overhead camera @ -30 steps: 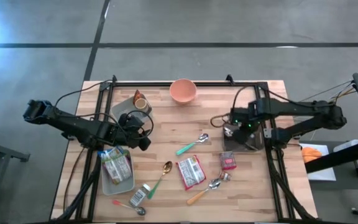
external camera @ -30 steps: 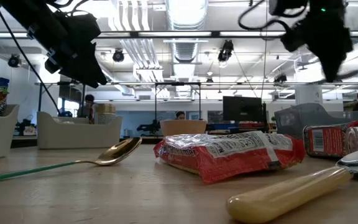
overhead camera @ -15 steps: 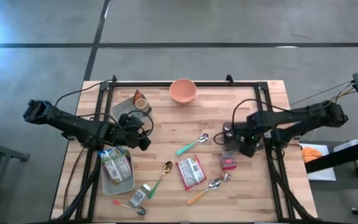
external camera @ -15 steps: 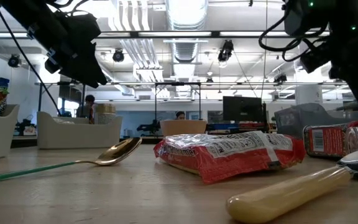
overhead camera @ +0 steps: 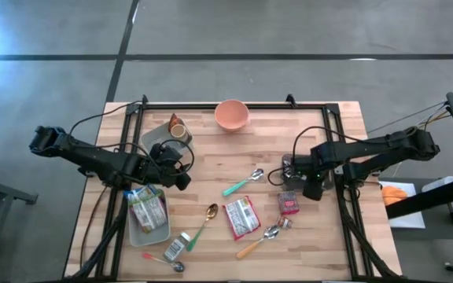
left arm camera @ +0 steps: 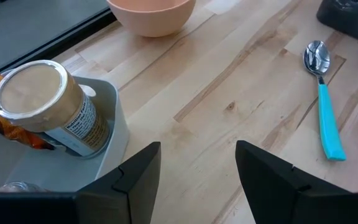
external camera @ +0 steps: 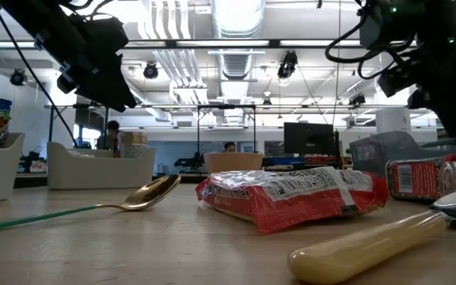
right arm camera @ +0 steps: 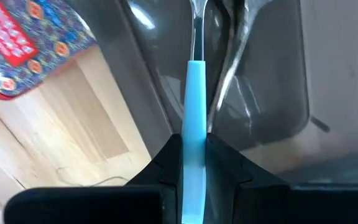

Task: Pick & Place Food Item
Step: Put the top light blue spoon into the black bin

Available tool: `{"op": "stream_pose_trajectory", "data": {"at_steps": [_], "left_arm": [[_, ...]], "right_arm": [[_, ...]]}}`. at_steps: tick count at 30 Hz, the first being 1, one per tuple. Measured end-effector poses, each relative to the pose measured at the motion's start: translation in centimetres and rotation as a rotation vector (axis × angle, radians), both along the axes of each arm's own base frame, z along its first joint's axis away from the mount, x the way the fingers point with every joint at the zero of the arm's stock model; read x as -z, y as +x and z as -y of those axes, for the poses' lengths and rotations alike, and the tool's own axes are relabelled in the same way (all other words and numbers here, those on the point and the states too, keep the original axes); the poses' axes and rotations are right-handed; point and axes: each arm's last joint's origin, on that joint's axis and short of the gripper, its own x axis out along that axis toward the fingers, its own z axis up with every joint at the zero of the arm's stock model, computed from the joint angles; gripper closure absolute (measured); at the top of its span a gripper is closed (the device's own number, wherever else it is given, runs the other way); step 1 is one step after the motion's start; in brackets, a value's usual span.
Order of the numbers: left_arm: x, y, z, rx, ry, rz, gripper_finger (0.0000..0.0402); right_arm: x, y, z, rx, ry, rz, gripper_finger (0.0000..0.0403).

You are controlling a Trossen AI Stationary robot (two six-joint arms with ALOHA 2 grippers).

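Note:
I should keep lowering the utensil's blue handle inside the tray's rim with my right gripper and let go there, as the utensil's metal neck (right arm camera: 197, 42) points into the open clear grey tray (right arm camera: 267, 84).
My right gripper (right arm camera: 194, 186) is shut on a blue-handled utensil (right arm camera: 194, 106), pointing down over the clear grey tray (overhead camera: 287, 167) at the table's right. A small red patterned packet (overhead camera: 289, 203) lies just near of that tray. A red noodle packet (overhead camera: 242, 216) lies flat at the table's middle front. My left gripper (left arm camera: 197, 174) hovers open and holds nothing, at the left beside a grey tray (left arm camera: 114, 124) in which a can (left arm camera: 42, 106) stands. A white tray (overhead camera: 149, 228) at the front left holds more packets. My right gripper pinches the utensil's blue handle (right arm camera: 194, 140) between its two fingers, around the handle's middle. The fingers come from above and point down, crossing the handle. The utensil is held about level between them, its metal neck (right arm camera: 197, 25) over the tray; whether it touches the tray I cannot tell.
Metal utensils (right arm camera: 235, 62) lie in the right tray. A pink bowl (overhead camera: 231, 115) stands at the far edge. A teal spoon (overhead camera: 244, 181), a gold spoon (overhead camera: 204, 221), a cream-handled spoon (overhead camera: 262, 238) and a small jar (overhead camera: 174, 248) lie across the middle and front.
My right gripper has come down toward the clear grey tray and a little toward the table's near edge, rolling about its own pointing line; it has stayed shut. Most of the move fell in the first half second.

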Motion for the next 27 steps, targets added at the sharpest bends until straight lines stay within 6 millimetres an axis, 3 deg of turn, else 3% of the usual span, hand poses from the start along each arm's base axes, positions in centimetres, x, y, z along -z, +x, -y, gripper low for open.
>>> {"op": "stream_pose_trajectory", "data": {"at_steps": [8,27], "left_arm": [[0.0,0.0,0.0,0.000,0.000,0.000,0.0189],[0.0,0.0,0.0,0.001,0.001,-0.001,0.0189]], "right_arm": [[0.3,0.4,-0.1,-0.022,0.034,0.049,0.0368],[4.6,-0.6,-0.1,0.086,0.063,0.056,0.0360]]}}
